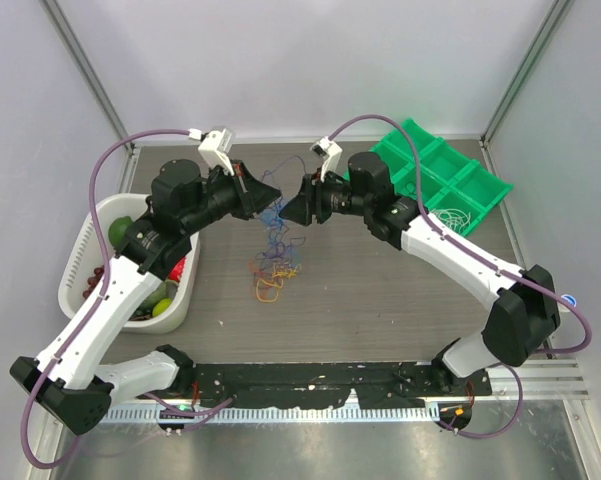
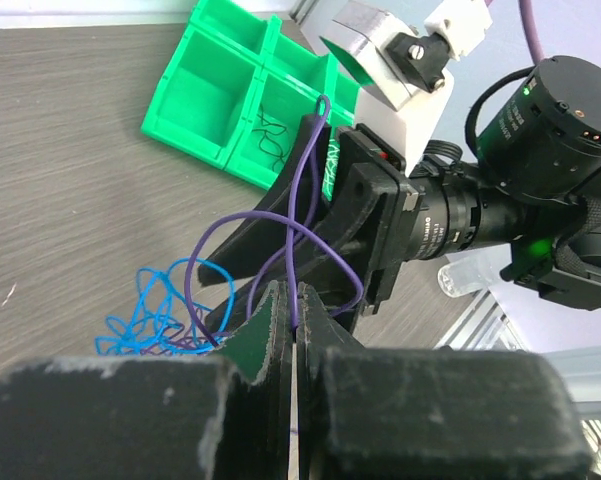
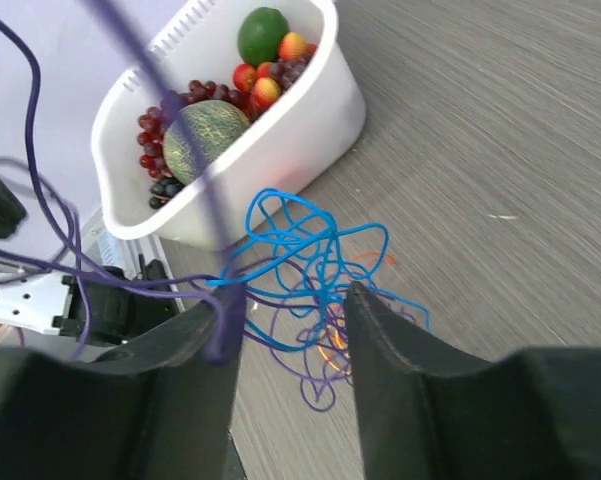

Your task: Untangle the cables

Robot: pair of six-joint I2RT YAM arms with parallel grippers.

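Note:
Blue cables (image 1: 272, 216) are still hanging on the purple cable (image 1: 284, 164) under my left gripper, so next my left gripper raises the purple cable high until the blue cables drop away.
A tangle of thin cables (image 1: 275, 250) in blue, purple, orange and yellow hangs and lies at the table's middle. My left gripper (image 1: 272, 193) is shut on a purple cable (image 2: 295, 240), which loops up in front of the right gripper in the left wrist view. My right gripper (image 1: 292, 210) faces it from the right, jaws open, with a purple strand draped over its left finger (image 3: 215, 330). Blue cables (image 3: 315, 250) and purple loops hang between and below its fingers. In the left wrist view a blue bundle (image 2: 155, 315) lies at lower left.
A white basket (image 1: 90, 245) of fruit stands at the left. A green compartment tray (image 1: 450, 180) stands at the back right, holding a white cable coil (image 1: 458, 217). Cage walls enclose the table.

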